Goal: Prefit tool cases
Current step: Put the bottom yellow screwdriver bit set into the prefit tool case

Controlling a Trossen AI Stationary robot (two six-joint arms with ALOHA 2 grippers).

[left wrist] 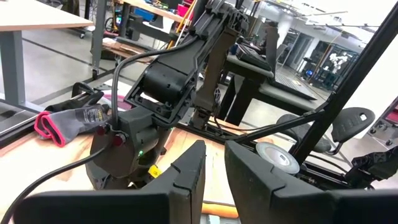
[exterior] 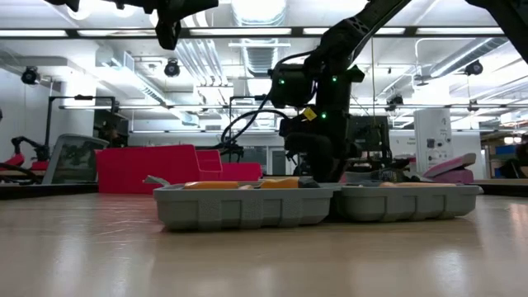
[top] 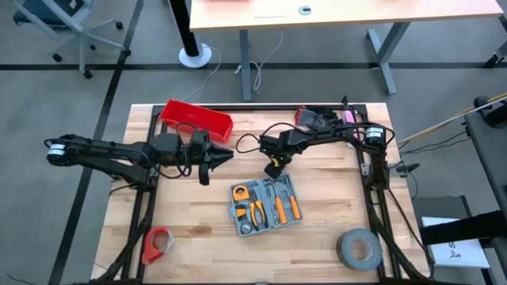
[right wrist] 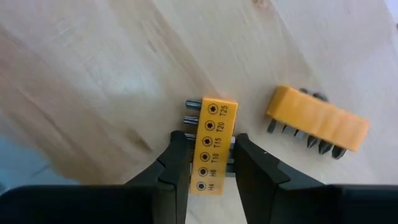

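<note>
The yellow bit holder's labels (right wrist: 211,138) point up, with the gap (top: 285,195) by the hammer clear, so my right gripper continues to carry the bit holder until it hangs there.
The tool case (top: 265,206) lies open in the middle of the table, with orange-handled tools in its recesses; the low view shows its two grey halves (exterior: 247,206) side by side. Just beyond its far edge my right gripper (top: 273,165) points down, shut on a yellow bit holder (right wrist: 211,146) that lies flat on the wood. A second yellow bit holder (right wrist: 317,127) lies beside it. My left gripper (left wrist: 214,168) hovers level above the table's left half, a narrow gap between its fingers and nothing in it. My right gripper pinches the yellow bit holder across its width, near its H4 and H6 end (right wrist: 204,177). One finger (right wrist: 177,165) is on the side where the bit shanks stick out, the other (right wrist: 249,165) on the opposite side. The fingers come from above, and the holder rests flat on the table.
A red bin (top: 196,119) stands at the far left of the table. A grey and pink glove (top: 317,119) lies at the far edge, a grey tape roll (top: 360,249) at the near right, and a red tape dispenser (top: 158,245) at the near left.
</note>
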